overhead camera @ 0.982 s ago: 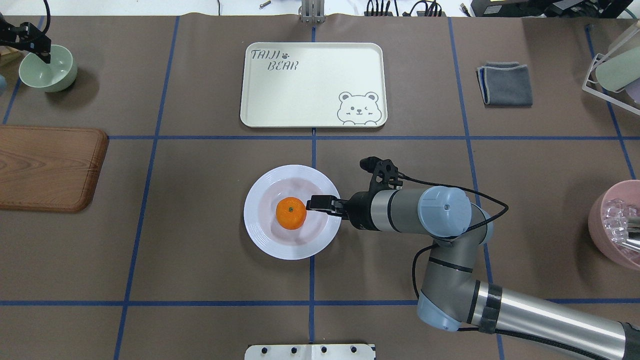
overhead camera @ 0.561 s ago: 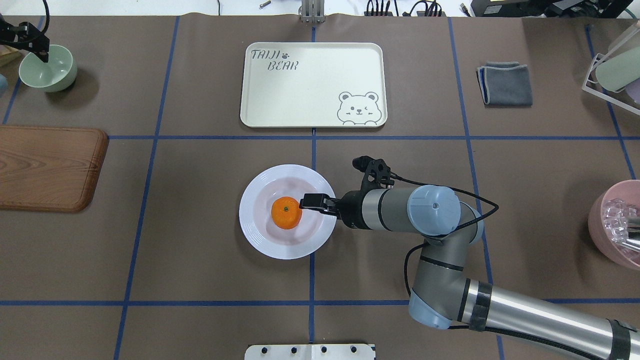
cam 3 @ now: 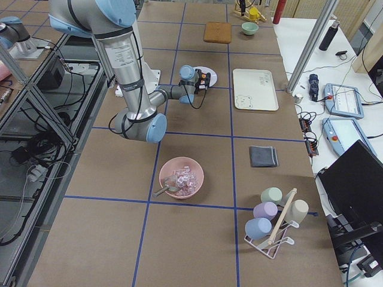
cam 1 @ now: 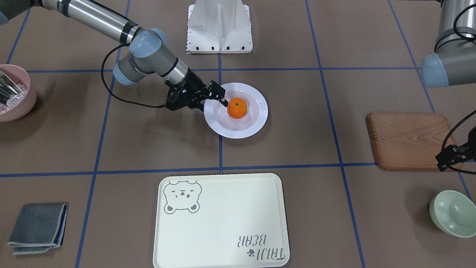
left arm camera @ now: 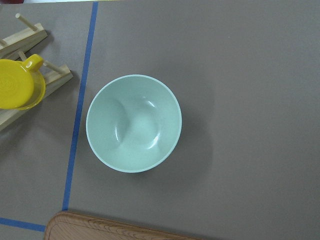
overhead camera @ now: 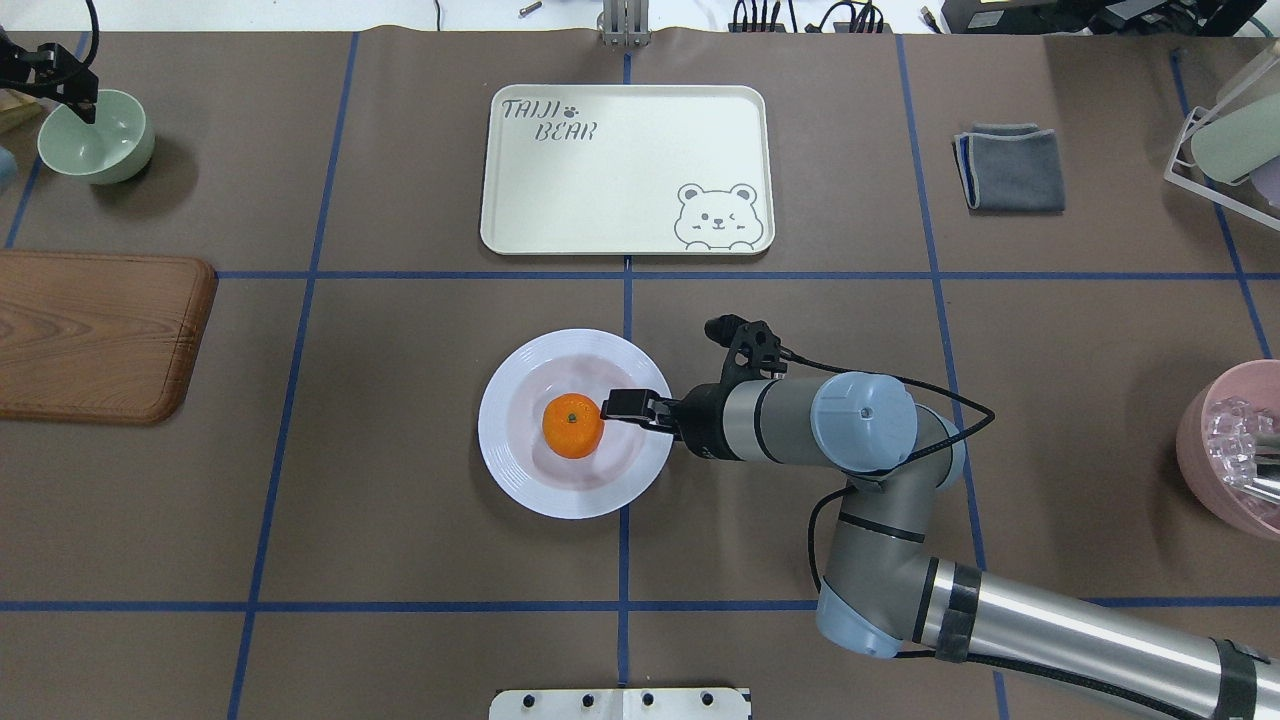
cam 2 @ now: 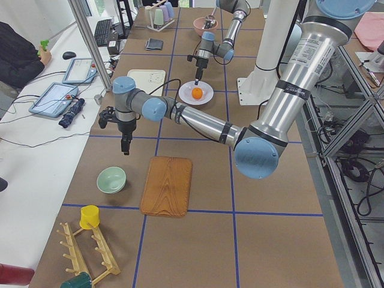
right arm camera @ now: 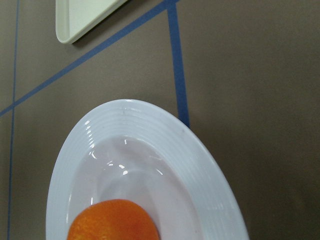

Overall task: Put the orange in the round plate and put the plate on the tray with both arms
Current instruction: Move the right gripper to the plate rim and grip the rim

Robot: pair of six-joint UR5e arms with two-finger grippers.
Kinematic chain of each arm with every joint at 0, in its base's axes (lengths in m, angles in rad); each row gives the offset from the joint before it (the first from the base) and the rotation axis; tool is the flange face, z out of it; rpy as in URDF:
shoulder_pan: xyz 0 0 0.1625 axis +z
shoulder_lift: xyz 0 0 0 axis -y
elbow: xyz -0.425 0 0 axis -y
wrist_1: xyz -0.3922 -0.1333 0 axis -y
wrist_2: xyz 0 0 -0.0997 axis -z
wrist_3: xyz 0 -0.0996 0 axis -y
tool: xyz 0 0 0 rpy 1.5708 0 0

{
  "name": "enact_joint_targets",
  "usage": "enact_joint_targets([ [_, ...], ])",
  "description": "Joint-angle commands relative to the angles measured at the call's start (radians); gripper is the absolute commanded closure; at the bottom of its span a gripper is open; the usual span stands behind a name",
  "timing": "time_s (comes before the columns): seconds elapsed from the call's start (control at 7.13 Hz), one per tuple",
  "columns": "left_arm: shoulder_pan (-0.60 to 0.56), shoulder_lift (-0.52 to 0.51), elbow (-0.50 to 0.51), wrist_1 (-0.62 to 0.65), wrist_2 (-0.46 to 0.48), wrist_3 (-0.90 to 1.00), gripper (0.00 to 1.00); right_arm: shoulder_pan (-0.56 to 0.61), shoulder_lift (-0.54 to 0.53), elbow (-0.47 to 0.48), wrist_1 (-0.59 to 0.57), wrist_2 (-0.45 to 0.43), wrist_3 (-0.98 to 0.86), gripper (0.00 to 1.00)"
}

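The orange (cam 1: 237, 108) is in the plate's sunken middle (cam 1: 224, 114), so when I lift the plate, it will roll away from my right gripper but stay inside.
The orange (overhead camera: 573, 426) lies in the middle of the white round plate (overhead camera: 510, 460), which rests on the table in front of the cream tray (overhead camera: 625, 170). My right gripper (overhead camera: 625, 405) reaches in from the right, open over the plate's right rim, its tip touching the orange. The front view shows the same open gripper at the plate (cam 1: 238, 134) beside the orange (cam 1: 237, 108). In the right wrist view the plate's ribbed rim (right arm camera: 165, 135), the orange (right arm camera: 112, 220), a corner of the cream tray and blue tape lines show. My left gripper (overhead camera: 90, 108) hangs open and empty above a green bowl, far from the plate.
A pale green bowl (overhead camera: 97, 140) sits far left, with a wooden board (overhead camera: 95, 335) nearer me. A folded grey cloth (overhead camera: 1012, 167) lies right of the tray. A pink bowl (overhead camera: 1235, 450) and a cup rack (overhead camera: 1225, 130) stand at the right edge.
My right gripper has shifted a little to the left, and the plate with the orange slid left with it. The left gripper drifted slightly farther away over the green bowl.
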Motion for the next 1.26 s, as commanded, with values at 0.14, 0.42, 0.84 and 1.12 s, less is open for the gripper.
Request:
enact_joint_targets([
  [0.14, 0.000, 0.000, 0.004, 0.001, 0.000, 0.000, 0.02, -0.003, 0.043, -0.041, -0.001, -0.003, 0.000, 0.00],
  [0.42, 0.002, 0.001, 0.004, -0.001, 0.000, 0.000, 0.02, -0.006, 0.043, -0.046, 0.001, -0.003, 0.000, 0.00],
  [0.84, 0.003, 0.003, 0.005, -0.001, 0.000, 0.000, 0.02, -0.005, 0.067, -0.038, 0.001, -0.003, 0.099, 0.55],
  [1.12, 0.005, 0.003, 0.005, -0.001, 0.018, 0.000, 0.02, -0.005, 0.074, -0.027, 0.001, -0.003, 0.126, 0.85],
])
